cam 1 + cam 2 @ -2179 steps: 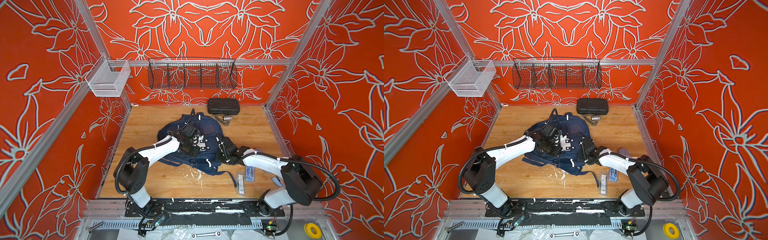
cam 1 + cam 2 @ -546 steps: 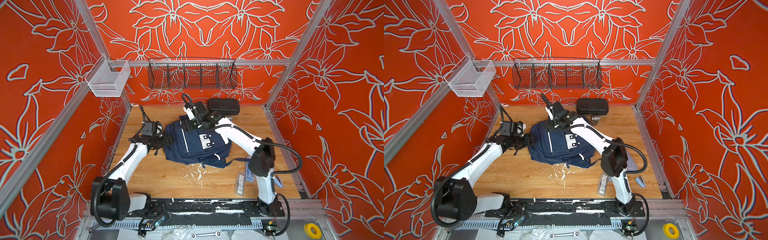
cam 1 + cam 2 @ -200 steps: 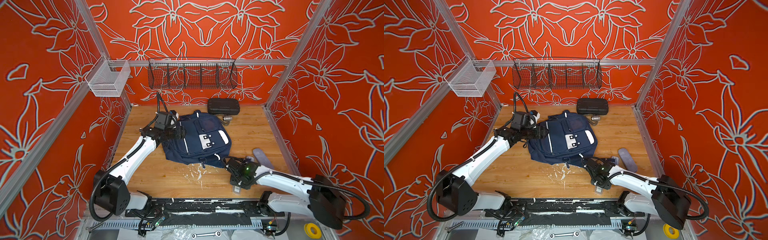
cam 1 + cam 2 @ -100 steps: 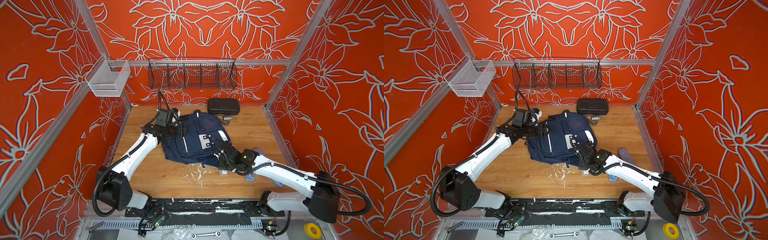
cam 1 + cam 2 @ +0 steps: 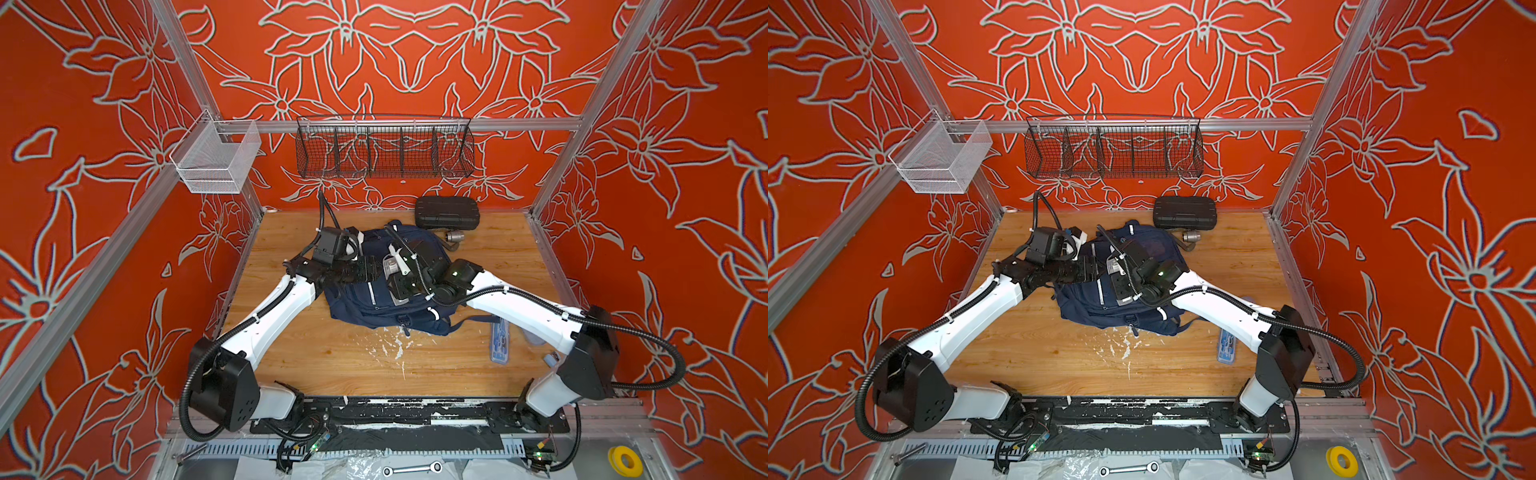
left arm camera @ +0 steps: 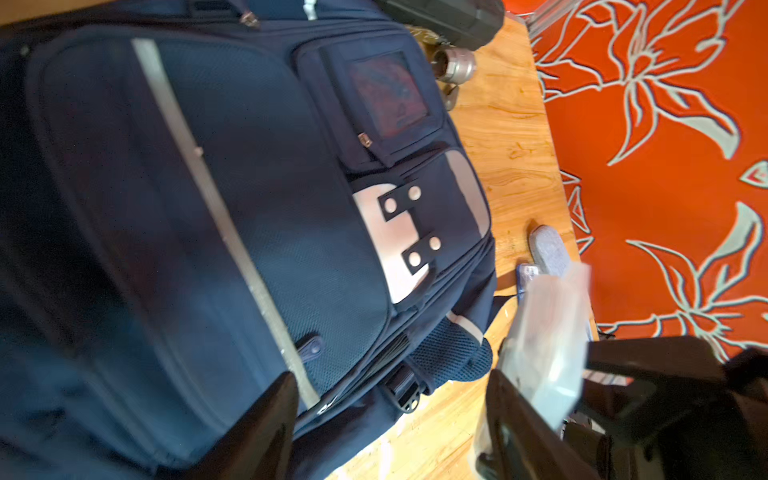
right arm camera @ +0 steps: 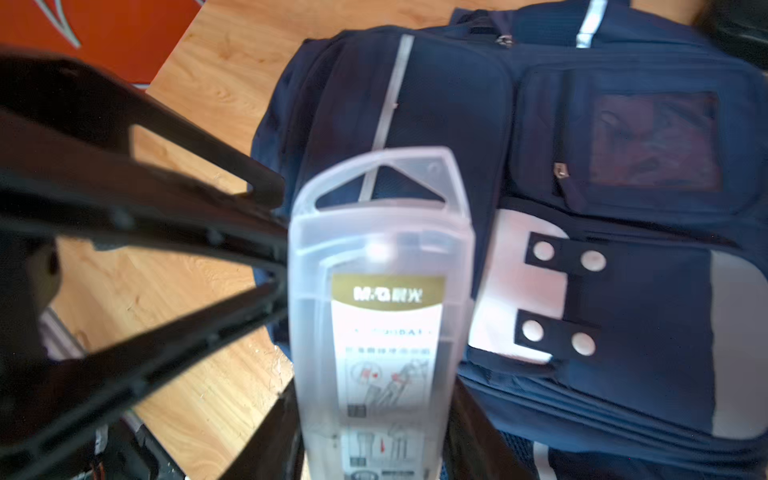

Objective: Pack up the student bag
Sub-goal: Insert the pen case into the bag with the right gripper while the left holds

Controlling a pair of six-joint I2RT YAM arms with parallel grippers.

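The robot's right gripper should keep moving toward the finger gap (image 6: 384, 424) and let go once the fingers close, as the stationery box's handle end (image 7: 380, 204) is free beside the open left gripper.
The student bag (image 5: 365, 305) (image 5: 1084, 309), navy with pale stripes and a white patch with dark squares, lies flat mid-table. My right gripper (image 7: 374, 436) (image 5: 405, 266) hovers over its middle, shut on a clear plastic stationery box (image 7: 380, 257) (image 5: 392, 262) with a gold label. My left gripper (image 6: 390, 428) (image 5: 372, 266) is open above the bag (image 6: 208, 208), nothing between its fingers (image 6: 257, 428). The box (image 6: 544, 340) hangs just beside it. The bag's zips look shut in the right wrist view; no opening shows.
A black hard case (image 5: 446, 212) and a metal cylinder (image 5: 455, 237) sit behind the bag. A blue pencil case (image 5: 498, 340) and a grey object (image 6: 548, 249) lie at the front right. Wire baskets (image 5: 384, 149) (image 5: 216, 162) hang on the walls.
My right gripper has carried the clear box from the table's front right up over the bag's middle, close to the left gripper. The left gripper has edged further over the bag.
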